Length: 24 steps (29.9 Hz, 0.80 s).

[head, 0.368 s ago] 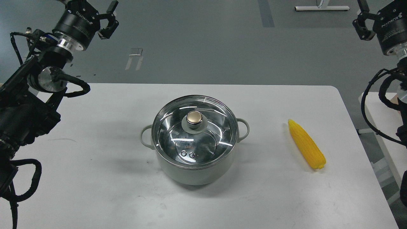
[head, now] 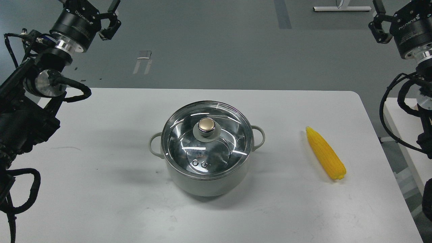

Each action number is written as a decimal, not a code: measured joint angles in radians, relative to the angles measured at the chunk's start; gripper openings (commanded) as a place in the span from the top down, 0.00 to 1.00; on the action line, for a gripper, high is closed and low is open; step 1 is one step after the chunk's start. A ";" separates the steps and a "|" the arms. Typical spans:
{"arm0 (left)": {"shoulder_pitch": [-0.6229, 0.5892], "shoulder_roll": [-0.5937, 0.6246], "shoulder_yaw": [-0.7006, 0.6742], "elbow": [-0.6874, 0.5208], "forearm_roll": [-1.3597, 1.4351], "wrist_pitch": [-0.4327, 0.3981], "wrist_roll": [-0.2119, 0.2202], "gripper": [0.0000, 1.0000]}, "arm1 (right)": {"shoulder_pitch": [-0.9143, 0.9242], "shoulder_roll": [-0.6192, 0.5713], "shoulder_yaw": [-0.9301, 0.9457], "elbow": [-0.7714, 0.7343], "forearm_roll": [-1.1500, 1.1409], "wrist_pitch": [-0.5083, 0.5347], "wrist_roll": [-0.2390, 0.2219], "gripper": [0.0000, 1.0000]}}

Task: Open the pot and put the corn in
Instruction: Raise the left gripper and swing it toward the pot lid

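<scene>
The robot should expect the pot (head: 207,185) to be empty when it lifts the gold knob, because only shiny metal (head: 216,156) shows through the glass lid.
The pale grey-green pot (head: 206,182) stands in the middle of the white table, with its glass lid (head: 233,135) and gold knob (head: 206,125) on it. The yellow corn (head: 325,153) lies on the table to the right of the pot, tip pointing away. My left gripper (head: 88,2) is high at the top left, far from the pot, jaws spread and empty, fingertips cut by the top edge. My right gripper (head: 400,5) is high at the top right, above and behind the corn, also spread and empty, both fingers showing, one cut by the top edge.
The white table (head: 101,202) has a rounded far right corner (head: 354,96). A second white surface (head: 410,141) stands to the right past a gap. Grey floor lies behind, with a stand foot (head: 341,8) at the top.
</scene>
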 measured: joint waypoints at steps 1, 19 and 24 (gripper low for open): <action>0.000 0.008 0.002 0.002 0.003 0.000 -0.002 0.02 | 0.001 0.000 0.003 0.000 0.002 -0.002 0.000 0.00; 0.057 0.262 0.049 -0.504 0.444 0.000 -0.010 0.23 | -0.052 -0.005 -0.001 0.100 0.003 0.001 0.003 0.00; 0.061 0.317 0.040 -0.745 0.702 0.000 -0.015 0.23 | -0.056 -0.007 0.012 0.109 0.003 0.000 0.009 0.00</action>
